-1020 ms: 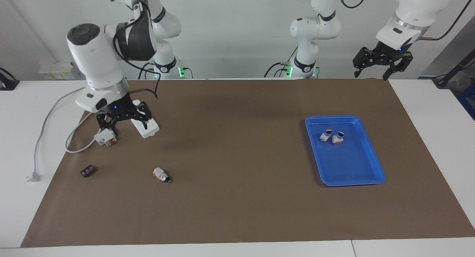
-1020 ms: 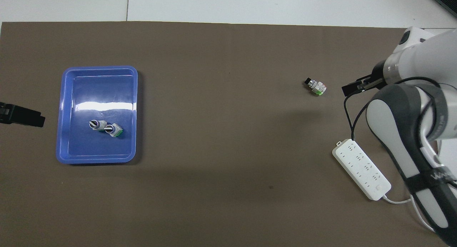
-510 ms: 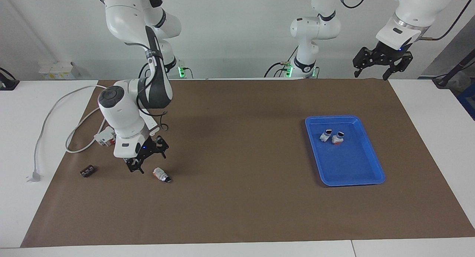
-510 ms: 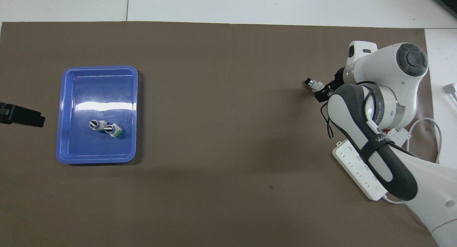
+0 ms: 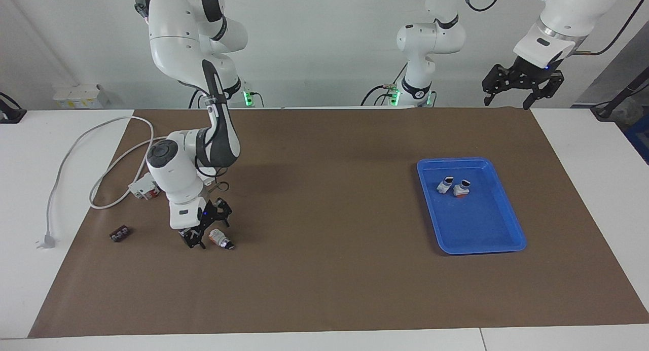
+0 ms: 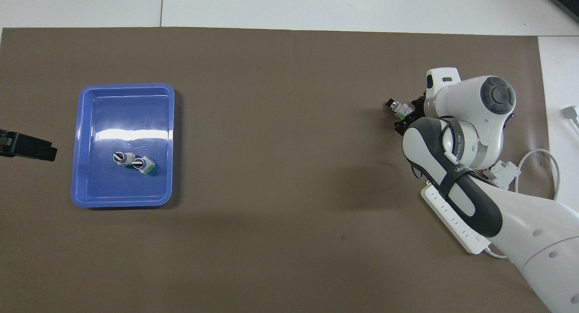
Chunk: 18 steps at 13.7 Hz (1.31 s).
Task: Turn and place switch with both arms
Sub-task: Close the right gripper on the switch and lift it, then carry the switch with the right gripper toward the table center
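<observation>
My gripper is going to carry the switch by the switch's white body, which holds the black tip in a collar, so the whole switch will come along.
The switch lies on its side on the brown mat, black tip pointing away from the robots; in the overhead view the switch shows just past the right arm's wrist. My right gripper is down at the mat, open, its fingers standing either side of the switch's orange-red base end. Whether they touch it I cannot tell. My left gripper hangs open and high over the mat's corner at the left arm's end, waiting; its black tip shows in the overhead view.
A blue tray holds two more switches. A white power strip, a white-and-red block and cable lie by the right arm. A small dark piece lies beside the right gripper.
My right arm shifted a little way over to the switch and dropped to the mat around it. Its fingers have drawn somewhat closer together. The left arm has not moved.
</observation>
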{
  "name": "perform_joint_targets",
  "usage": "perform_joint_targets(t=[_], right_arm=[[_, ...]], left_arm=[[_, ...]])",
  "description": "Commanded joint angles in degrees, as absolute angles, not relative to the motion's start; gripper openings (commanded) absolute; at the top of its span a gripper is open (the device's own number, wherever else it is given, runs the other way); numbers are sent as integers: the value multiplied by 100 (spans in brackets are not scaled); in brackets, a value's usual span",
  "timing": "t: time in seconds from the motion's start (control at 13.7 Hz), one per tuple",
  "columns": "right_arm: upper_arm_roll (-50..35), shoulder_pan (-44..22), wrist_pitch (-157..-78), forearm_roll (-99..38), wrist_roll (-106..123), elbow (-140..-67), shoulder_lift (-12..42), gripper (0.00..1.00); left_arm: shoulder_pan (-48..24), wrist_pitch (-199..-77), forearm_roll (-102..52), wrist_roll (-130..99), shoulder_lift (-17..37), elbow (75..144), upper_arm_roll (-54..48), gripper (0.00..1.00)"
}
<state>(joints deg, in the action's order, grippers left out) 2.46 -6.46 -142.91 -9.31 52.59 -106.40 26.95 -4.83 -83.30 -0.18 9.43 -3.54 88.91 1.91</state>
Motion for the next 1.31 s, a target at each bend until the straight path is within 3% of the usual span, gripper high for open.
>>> perform_joint_targets(t=[0.0,0.22,0.51,0.73,0.87,1.24], right_arm=[[220,-606,-14256,-1081,5415,-10591,2681,0],[202,-642,-13968,-1055,5483,-10591,2576,0],[-201,-554,-13378,-1246,7554,-10477,2040,0],[-457,-606,-12616,-3351,8883,-10450,1908,0],[-579,-641,-11904,-3787,9009,-10336,1777,0],[-1247,-650,-11619,-3999,8183,-10275,1389,0]], left_arm=[[-448,-8306,-9,888,-483,9026,167,100],[-440,-8306,-9,888,-492,9026,167,100],[-448,-8306,-9,888,-492,9026,167,100],[-448,-8306,-9,888,-492,9026,167,100],[-448,-8306,-9,888,-492,9026,167,100],[-448,-8306,-9,888,-492,9026,167,100]])
